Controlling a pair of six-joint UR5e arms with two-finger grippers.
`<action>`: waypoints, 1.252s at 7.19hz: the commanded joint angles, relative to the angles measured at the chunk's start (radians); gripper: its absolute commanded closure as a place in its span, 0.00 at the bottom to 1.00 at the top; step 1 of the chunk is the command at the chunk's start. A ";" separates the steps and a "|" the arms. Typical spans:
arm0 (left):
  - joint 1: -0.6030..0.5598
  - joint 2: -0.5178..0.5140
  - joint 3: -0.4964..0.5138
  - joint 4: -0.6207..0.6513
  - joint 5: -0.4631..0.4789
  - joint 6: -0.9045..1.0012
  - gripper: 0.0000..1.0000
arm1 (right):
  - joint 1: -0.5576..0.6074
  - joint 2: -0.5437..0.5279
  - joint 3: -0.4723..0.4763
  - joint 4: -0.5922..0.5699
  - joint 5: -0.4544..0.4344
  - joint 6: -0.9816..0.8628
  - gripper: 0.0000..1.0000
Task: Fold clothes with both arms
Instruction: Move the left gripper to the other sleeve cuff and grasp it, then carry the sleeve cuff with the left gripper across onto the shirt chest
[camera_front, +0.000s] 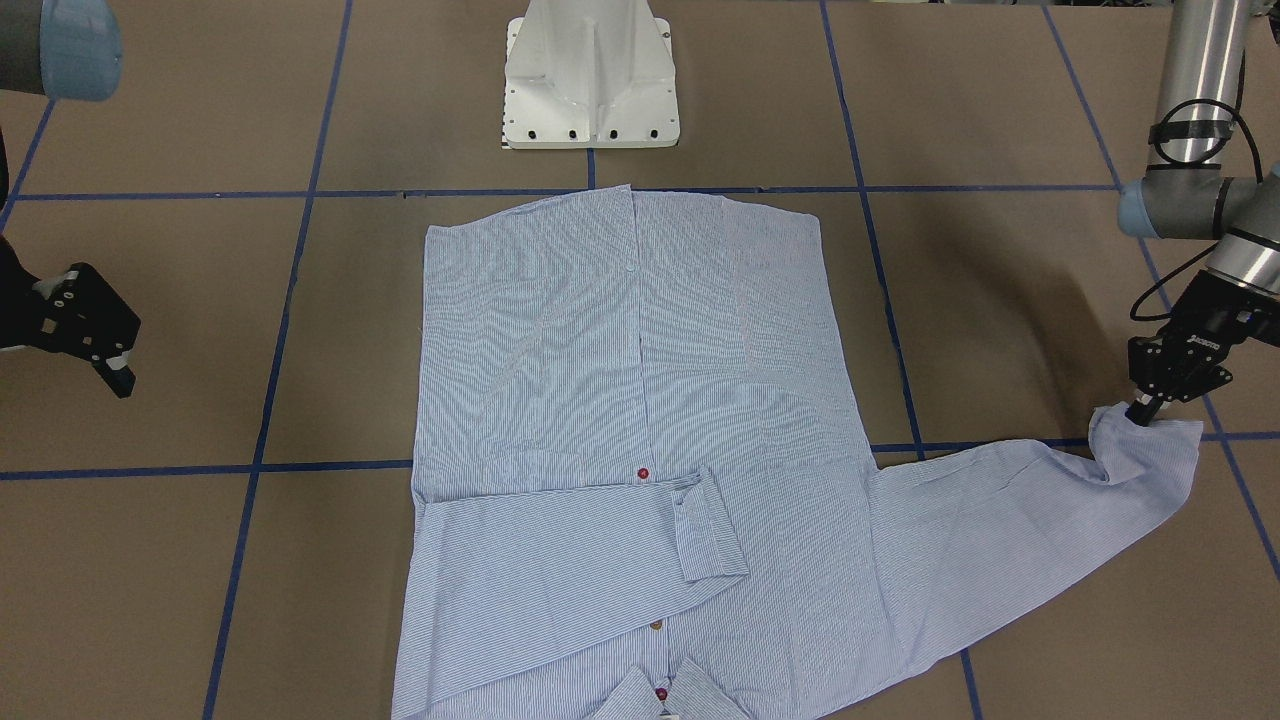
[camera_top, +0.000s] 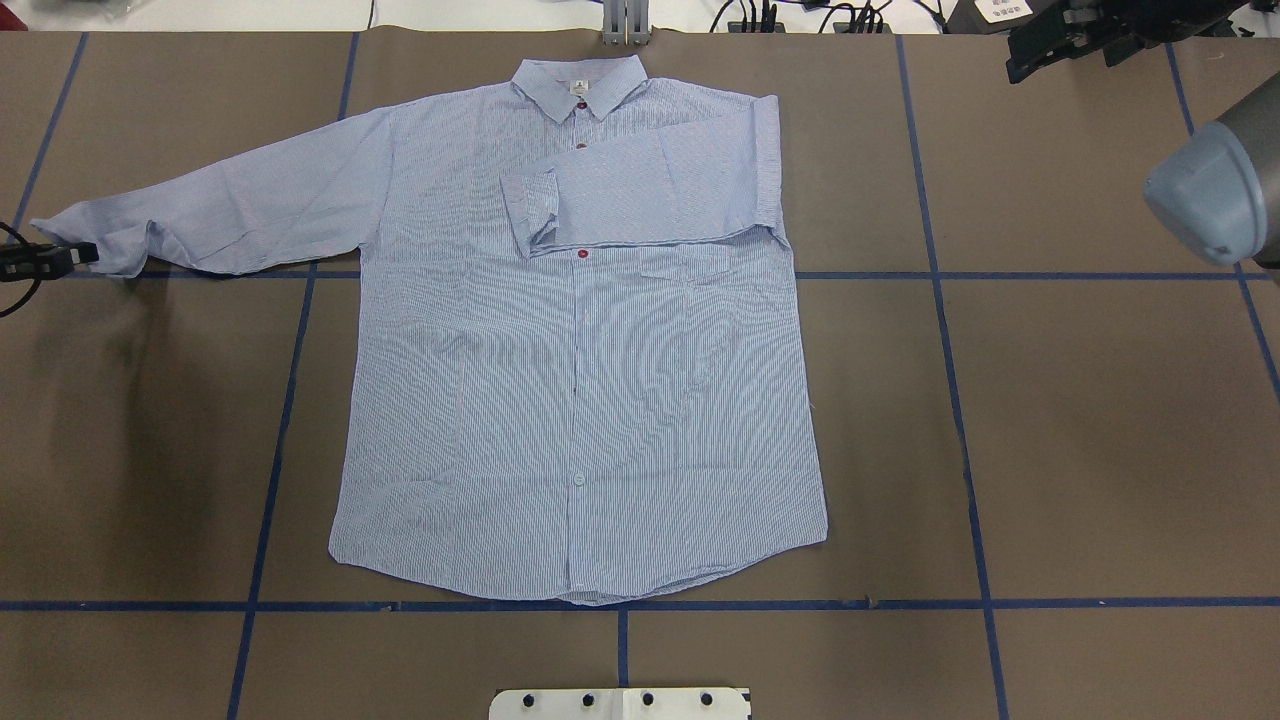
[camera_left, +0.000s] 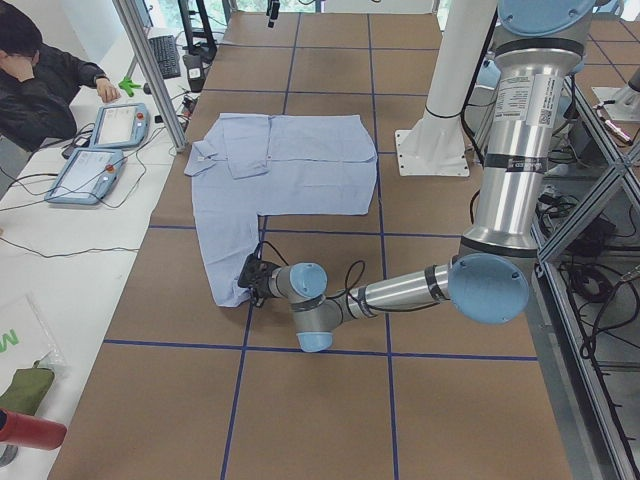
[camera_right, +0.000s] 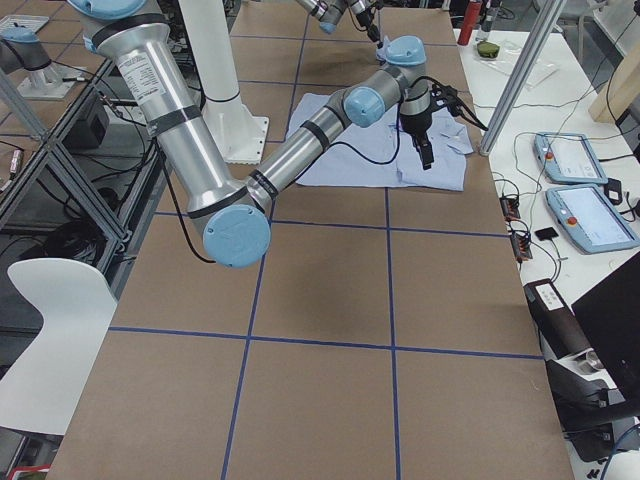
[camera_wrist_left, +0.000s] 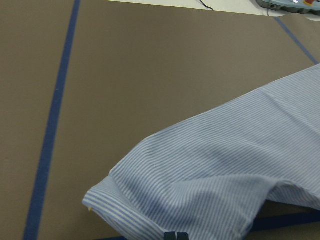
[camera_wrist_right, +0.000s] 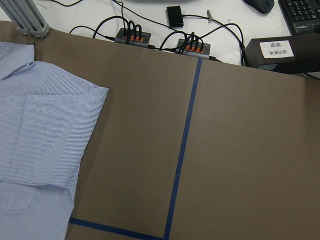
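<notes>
My left gripper is holding the stretched sleeve by its cuff, so I go on carrying the cuff across the chest until it is past the button row.
The light blue striped shirt (camera_top: 580, 400) lies flat, front up, collar (camera_top: 580, 85) at the table's far side. One sleeve (camera_top: 650, 190) is folded across the chest. The other sleeve (camera_top: 230, 210) stretches out to the overhead view's left. My left gripper (camera_top: 80, 256) is low at the table and shut on that sleeve's cuff (camera_front: 1150, 440); its closed fingertips (camera_wrist_left: 175, 235) show at the cuff edge (camera_wrist_left: 150, 210). My right gripper (camera_front: 118, 385) hangs open and empty above the bare table, well off the shirt's other side (camera_top: 1015, 65).
The white robot pedestal (camera_front: 590, 80) stands at the near edge behind the shirt hem. Blue tape lines (camera_top: 940, 275) grid the brown table. Cables and power strips (camera_wrist_right: 160, 40) lie along the far edge. An operator (camera_left: 40, 80) sits by teach pendants (camera_left: 95, 170).
</notes>
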 joint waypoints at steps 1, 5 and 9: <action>0.000 -0.132 -0.050 0.124 -0.022 0.000 1.00 | 0.000 -0.002 0.007 -0.001 0.000 0.003 0.00; 0.178 -0.542 -0.152 0.673 -0.003 -0.014 1.00 | 0.000 -0.009 0.010 -0.001 0.001 0.017 0.00; 0.318 -0.750 -0.150 0.881 0.100 -0.112 1.00 | 0.000 -0.012 0.008 -0.001 0.001 0.017 0.00</action>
